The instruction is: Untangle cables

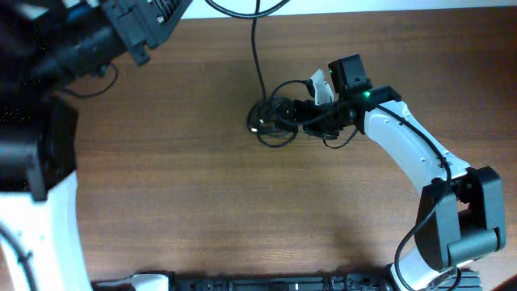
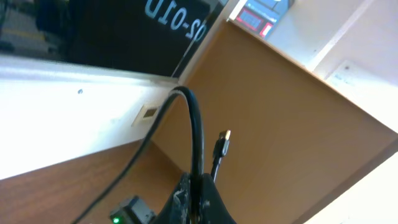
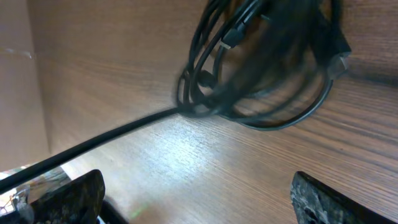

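The piece of cable still runs into the bundle while my left gripper is high, so my right gripper should grab the strand of cable lower down and hand it up.
The cables lie as a small black coiled bundle on the wooden table, mid-right of centre. One strand runs from the bundle up to the far edge. My left gripper is raised at the top left. In the left wrist view it is shut on a black cable, and a small plug end sticks up beside it. My right gripper is open just right of the bundle. In the right wrist view its fingers are spread wide over bare wood, with the bundle just ahead.
The wooden table spans the view. A white wall and a wooden panel fill the left wrist view. The right arm's white link crosses the right side. A black rail lines the near edge.
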Controlling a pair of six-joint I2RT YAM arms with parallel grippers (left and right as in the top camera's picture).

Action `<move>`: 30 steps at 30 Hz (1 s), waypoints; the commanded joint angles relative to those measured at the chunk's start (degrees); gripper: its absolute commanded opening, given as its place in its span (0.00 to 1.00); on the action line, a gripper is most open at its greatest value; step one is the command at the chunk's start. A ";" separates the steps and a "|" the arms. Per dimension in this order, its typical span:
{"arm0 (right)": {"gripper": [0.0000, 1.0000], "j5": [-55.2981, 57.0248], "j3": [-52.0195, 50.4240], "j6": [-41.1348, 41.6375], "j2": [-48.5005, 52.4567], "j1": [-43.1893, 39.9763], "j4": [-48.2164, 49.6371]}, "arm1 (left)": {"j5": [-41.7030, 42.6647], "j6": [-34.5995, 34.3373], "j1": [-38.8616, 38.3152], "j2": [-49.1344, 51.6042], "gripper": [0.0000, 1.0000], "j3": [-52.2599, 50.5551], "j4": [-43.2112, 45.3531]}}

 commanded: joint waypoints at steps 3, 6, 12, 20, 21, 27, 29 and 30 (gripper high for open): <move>0.93 -11.02 0.17 0.66 0.13 0.02 5.46 | -11.87 -1.86 0.17 -3.32 0.00 0.94 -0.92; 0.93 -22.16 1.62 -0.83 -0.15 -3.45 6.34 | -24.94 -2.01 0.17 -3.41 0.00 0.94 -4.26; 0.93 -38.51 7.06 -9.14 -1.01 -1.20 14.80 | -30.40 -2.14 0.15 -3.50 0.00 0.94 -10.36; 0.93 -6.88 7.04 4.04 -0.72 12.57 38.01 | -28.63 -2.16 0.11 -3.50 0.00 0.94 -13.44; 0.90 -4.42 7.04 2.51 -0.61 13.88 38.05 | -27.69 -2.16 0.11 -3.50 0.00 0.94 -13.99; 0.37 1.25 7.04 -0.02 -0.57 16.63 35.63 | -24.90 -3.41 0.11 -3.50 0.00 0.94 -15.50; 0.07 0.26 7.04 0.46 -0.57 16.65 35.04 | -26.71 -3.37 0.11 -3.50 0.00 0.94 -15.78; 0.04 -2.43 7.04 4.11 -0.57 16.63 34.60 | -32.20 -2.71 0.11 -3.50 0.00 0.94 -17.20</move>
